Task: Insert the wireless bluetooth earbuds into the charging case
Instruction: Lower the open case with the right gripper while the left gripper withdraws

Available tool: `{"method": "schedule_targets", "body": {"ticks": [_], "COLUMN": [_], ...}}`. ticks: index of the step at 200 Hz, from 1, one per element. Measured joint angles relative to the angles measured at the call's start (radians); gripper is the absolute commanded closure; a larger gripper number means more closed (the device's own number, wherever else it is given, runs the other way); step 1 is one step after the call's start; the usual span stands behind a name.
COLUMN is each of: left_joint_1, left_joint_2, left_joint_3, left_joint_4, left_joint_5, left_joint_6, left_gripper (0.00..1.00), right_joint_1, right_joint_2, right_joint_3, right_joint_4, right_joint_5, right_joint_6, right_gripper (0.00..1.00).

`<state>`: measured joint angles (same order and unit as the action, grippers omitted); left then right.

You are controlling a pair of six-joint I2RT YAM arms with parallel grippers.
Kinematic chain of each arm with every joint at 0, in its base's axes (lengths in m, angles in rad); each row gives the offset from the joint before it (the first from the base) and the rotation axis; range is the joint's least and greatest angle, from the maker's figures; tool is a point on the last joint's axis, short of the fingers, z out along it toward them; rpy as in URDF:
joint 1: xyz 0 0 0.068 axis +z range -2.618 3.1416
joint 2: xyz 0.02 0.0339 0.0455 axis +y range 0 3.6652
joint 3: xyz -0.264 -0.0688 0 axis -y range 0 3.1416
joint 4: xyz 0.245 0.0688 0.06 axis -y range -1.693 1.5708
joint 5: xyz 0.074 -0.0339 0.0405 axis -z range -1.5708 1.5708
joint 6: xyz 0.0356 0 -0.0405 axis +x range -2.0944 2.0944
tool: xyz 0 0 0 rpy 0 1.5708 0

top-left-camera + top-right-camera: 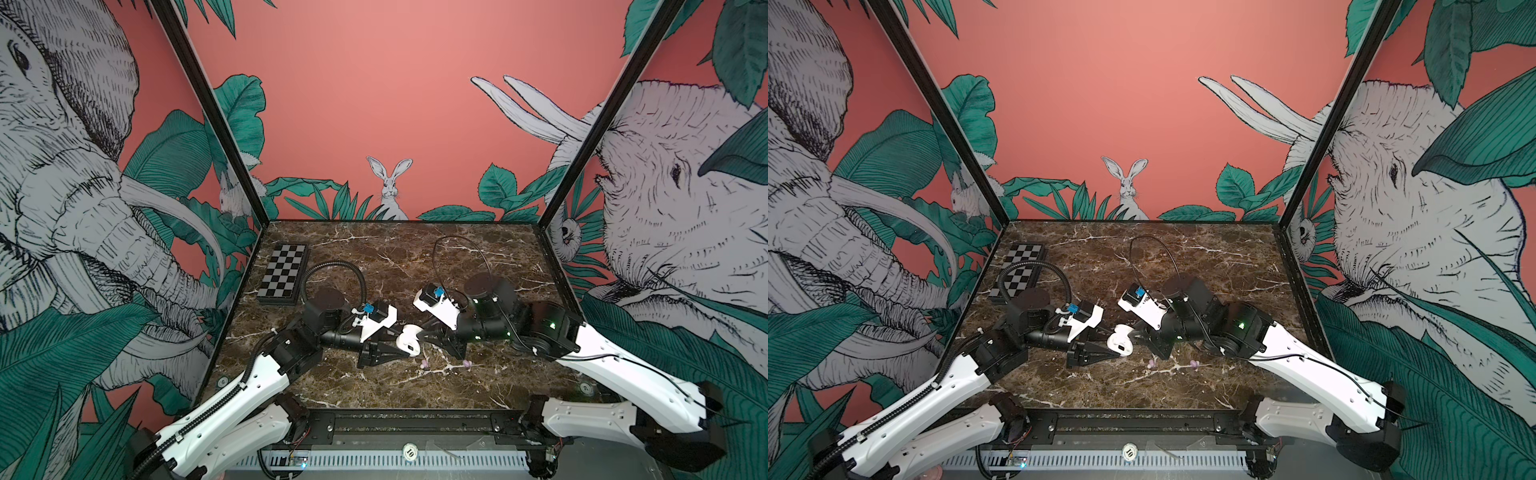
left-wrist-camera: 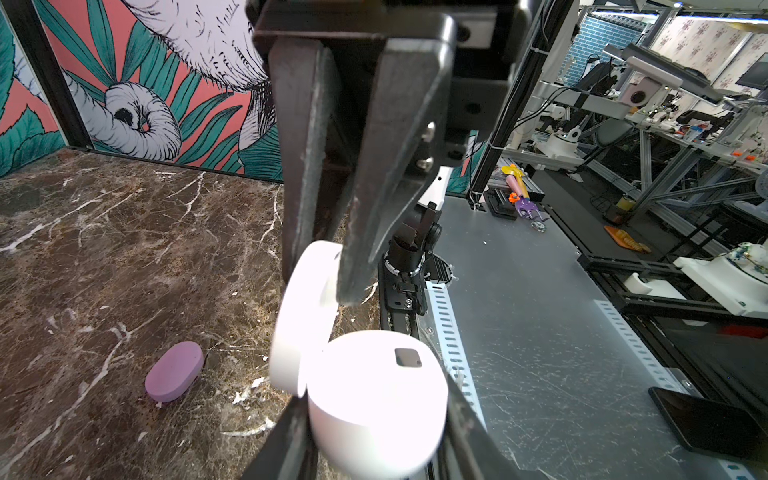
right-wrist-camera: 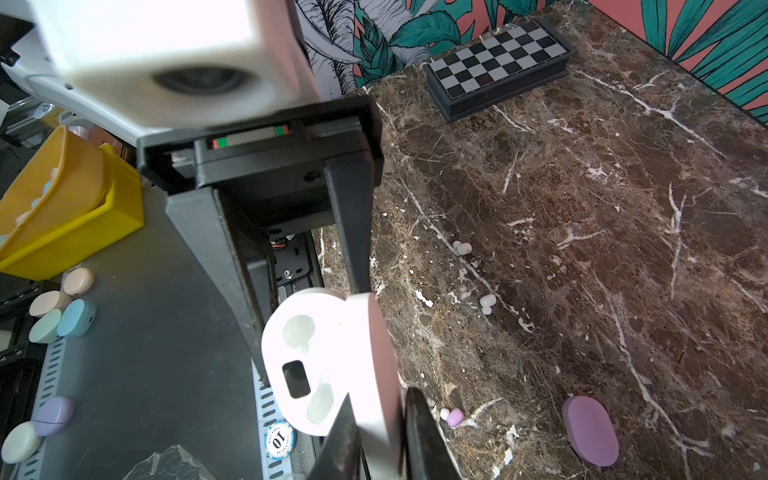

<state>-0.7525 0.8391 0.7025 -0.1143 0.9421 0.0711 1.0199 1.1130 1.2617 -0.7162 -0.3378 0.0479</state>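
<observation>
Next, I let go of the base of the white charging case [image 1: 409,341] with my left gripper, since both grippers are on the case, and put the case down near the white earbuds [image 3: 487,304] with my right gripper.
The white charging case [image 1: 409,341] hangs open above the marble table, between both arms. My left gripper [image 2: 374,399] is shut on its base [image 2: 376,411]. My right gripper [image 3: 380,399] is shut on the raised lid [image 3: 376,365]; both sockets [image 3: 298,327] in the base look empty. Two white earbuds [image 3: 462,248] [image 3: 487,303] lie on the table beyond the case in the right wrist view. A lilac earbud [image 3: 453,417] lies near the right fingertips. Both top views show two lilac earbuds [image 1: 424,364] [image 1: 466,363] in front of the grippers.
A shut lilac case [image 3: 590,430] lies on the marble near the right arm. A folded chessboard box [image 1: 284,274] sits at the back left. Off the table's front edge are a yellow bin [image 3: 62,216], several pastel cases [image 3: 62,307] and a poker chip [image 3: 279,438].
</observation>
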Motion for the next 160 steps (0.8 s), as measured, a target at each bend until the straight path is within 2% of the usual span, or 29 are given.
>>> {"method": "schedule_targets", "body": {"ticks": [24,55,64,70,80,90,103,116,125,160], "left_joint_1": [-0.004,-0.008,-0.008,-0.009,-0.010,-0.013,-0.013,-0.013,-0.012,-0.012], "left_joint_2": [-0.001,-0.005,-0.007,-0.009,-0.013,-0.018,-0.027,-0.034,-0.040,-0.117], "left_joint_3": [-0.004,-0.006,-0.006,-0.006,-0.008,-0.008,-0.008,-0.008,-0.008,-0.011], "left_joint_4": [-0.004,-0.008,-0.008,-0.008,-0.007,-0.006,-0.004,-0.006,-0.009,-0.039], "left_joint_5": [0.004,0.007,0.003,-0.002,-0.011,-0.020,-0.048,-0.082,-0.104,-0.212], "left_joint_6": [0.000,-0.004,-0.004,-0.004,-0.005,-0.007,-0.003,-0.003,-0.003,-0.006], "left_gripper": [1.00,1.00,1.00,0.89,0.62,0.40,0.22,0.13,0.01,0.01], "right_joint_1": [-0.003,-0.003,-0.003,-0.003,-0.003,-0.003,-0.003,-0.003,-0.003,-0.003], "right_joint_2": [0.009,0.011,0.011,0.011,0.011,0.012,0.012,0.015,0.019,0.076], "right_joint_3": [0.000,0.002,0.002,0.003,0.006,0.011,0.017,0.035,0.052,0.140], "right_joint_4": [-0.003,-0.010,-0.010,-0.010,-0.011,-0.014,-0.018,-0.032,-0.036,-0.045], "right_joint_5": [0.003,0.008,0.009,0.009,0.011,0.014,0.020,0.035,0.053,0.164], "right_joint_6": [-0.007,-0.031,-0.036,-0.038,-0.042,-0.045,-0.040,-0.041,-0.043,-0.088], "right_gripper": [0.88,1.00,1.00,1.00,1.00,1.00,1.00,1.00,1.00,1.00]}}
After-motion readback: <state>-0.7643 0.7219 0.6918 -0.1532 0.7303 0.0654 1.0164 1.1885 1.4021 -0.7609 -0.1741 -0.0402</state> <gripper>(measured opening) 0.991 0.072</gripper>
